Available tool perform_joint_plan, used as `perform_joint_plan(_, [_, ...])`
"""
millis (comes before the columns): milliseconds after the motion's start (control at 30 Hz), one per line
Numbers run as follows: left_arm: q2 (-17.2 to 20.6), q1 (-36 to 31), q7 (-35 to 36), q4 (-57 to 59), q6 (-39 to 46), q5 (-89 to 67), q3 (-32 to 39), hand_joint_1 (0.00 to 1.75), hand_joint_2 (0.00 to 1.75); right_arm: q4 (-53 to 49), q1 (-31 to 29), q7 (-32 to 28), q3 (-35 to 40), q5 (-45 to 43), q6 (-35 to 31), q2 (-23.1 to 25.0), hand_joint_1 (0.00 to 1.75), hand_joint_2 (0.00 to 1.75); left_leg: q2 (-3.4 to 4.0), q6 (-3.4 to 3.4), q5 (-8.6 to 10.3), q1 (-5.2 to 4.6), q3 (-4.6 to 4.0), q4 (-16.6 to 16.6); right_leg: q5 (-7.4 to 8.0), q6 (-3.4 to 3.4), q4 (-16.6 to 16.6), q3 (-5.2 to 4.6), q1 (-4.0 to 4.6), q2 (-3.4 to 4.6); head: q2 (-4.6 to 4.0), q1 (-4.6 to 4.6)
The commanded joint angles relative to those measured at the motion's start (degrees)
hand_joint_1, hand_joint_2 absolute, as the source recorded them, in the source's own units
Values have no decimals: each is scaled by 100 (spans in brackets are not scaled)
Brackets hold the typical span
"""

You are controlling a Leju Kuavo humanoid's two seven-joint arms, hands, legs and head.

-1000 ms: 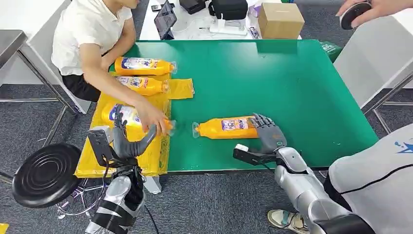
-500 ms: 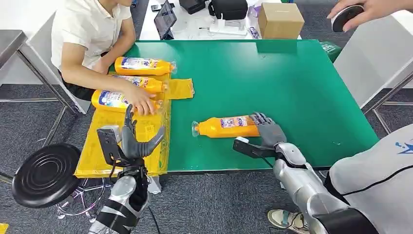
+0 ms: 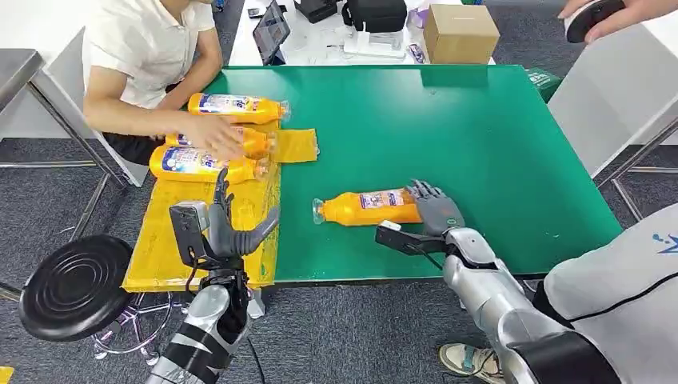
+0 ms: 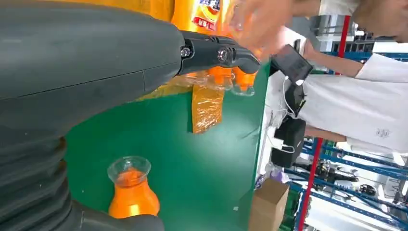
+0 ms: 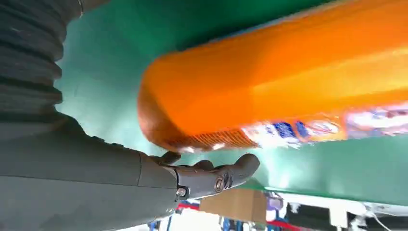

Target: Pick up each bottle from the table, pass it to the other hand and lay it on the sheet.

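The robot should expect the orange bottle (image 3: 369,208) to have its front label hidden underneath, because the label (image 3: 382,198) facing up is different from the labels on the far bottles.
An orange bottle (image 3: 364,206) (image 5: 288,91) lies on its side on the green table (image 3: 480,136), cap toward the yellow sheet (image 3: 172,248). My right hand (image 3: 436,212) lies against its base with fingers spread over the end and the thumb (image 5: 211,178) apart, not closed round it. My left hand (image 3: 228,228) (image 4: 96,72) is raised over the near end of the sheet, fingers apart, holding nothing. The bottle's clear cap (image 4: 130,190) shows in the left wrist view. Three more orange bottles (image 3: 236,106) (image 3: 256,142) (image 3: 200,164) lie at the sheet's far end, a person's hand (image 3: 212,136) on them.
A person in a white shirt (image 3: 144,48) sits at the table's far left corner. Another person (image 3: 616,296) stands close at my right. A black stool (image 3: 76,284) is at the left, a cardboard box (image 3: 460,32) behind the table.
The person slid a bottle up the sheet beside the other two. My right hand and the table bottle shifted slightly left. My left hand moved a little to the right.
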Motion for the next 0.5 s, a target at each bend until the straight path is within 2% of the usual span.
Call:
perform_joint_plan(33, [129,-280,65,259,45,-107,-196,0,175,333,-488,202,509,220,-62,188,0,175,16,-13,-6,2,10,3,-4,-16,7,4,3,10,0,-2])
perform_joint_plan(167, [157,-232,82,205,95,-151,-174,0,175,309,-501,292,578,289,27,239,0,175,9,-9,-5,2,8,2,-4,-12,5,4,3,5,0,-2])
perform_joint_plan(333, [226,-112,205,38,143,-344,-101,0,175,162,-738,732,796,463,627,349,0,175,25,-13,-9,2,12,4,-3,-15,9,3,2,20,0,-2])
perform_joint_plan(500, [219,-88,240,-22,118,-406,-40,0,175,35,-800,749,818,407,674,364,0,175,20,-11,-4,0,4,2,-1,-13,8,-2,0,16,0,-2])
